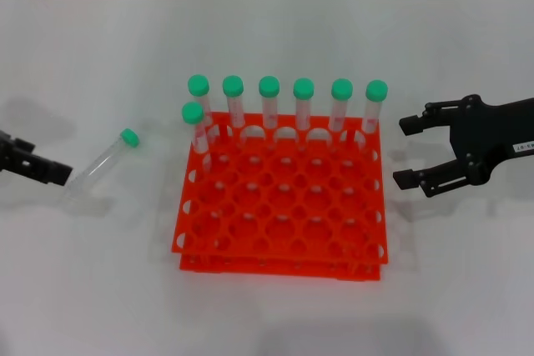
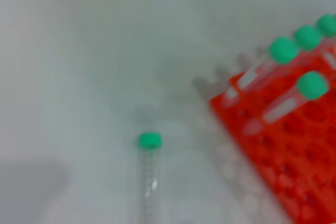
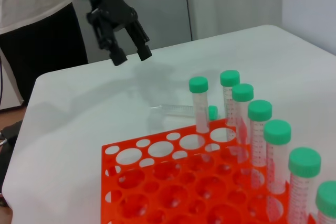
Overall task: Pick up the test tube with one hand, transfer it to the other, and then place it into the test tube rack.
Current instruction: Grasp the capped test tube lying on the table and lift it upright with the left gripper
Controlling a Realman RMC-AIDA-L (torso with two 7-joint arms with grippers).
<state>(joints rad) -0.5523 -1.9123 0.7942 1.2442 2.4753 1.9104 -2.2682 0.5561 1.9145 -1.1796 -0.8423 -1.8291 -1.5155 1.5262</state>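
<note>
The test tube is lying clear of the rack with its bottom end toward the robot's left gripper, so the robot should keep going down until the fingers are on both sides of its lower body (image 1: 88, 176).
The test tube (image 1: 104, 164) lies on its side on the white table, left of the rack, green cap (image 1: 129, 137) pointing toward the rack. It also shows in the left wrist view as test tube (image 2: 148, 182) and in the right wrist view as test tube (image 3: 178, 109). My left gripper (image 1: 58, 172) (image 3: 132, 56) hovers open just beyond the tube's bottom end, holding nothing. The orange-red test tube rack (image 1: 284, 231) (image 2: 294, 171) (image 3: 173, 182) holds several green-capped tubes (image 1: 269, 110) along its back rows. My right gripper (image 1: 406, 152), white-labelled, stands open and empty right of the rack.
A person (image 3: 37, 19) in a white shirt stands beyond the table's left edge (image 3: 31, 93). Bare white table (image 1: 100, 273) surrounds the rack in front and to its left.
</note>
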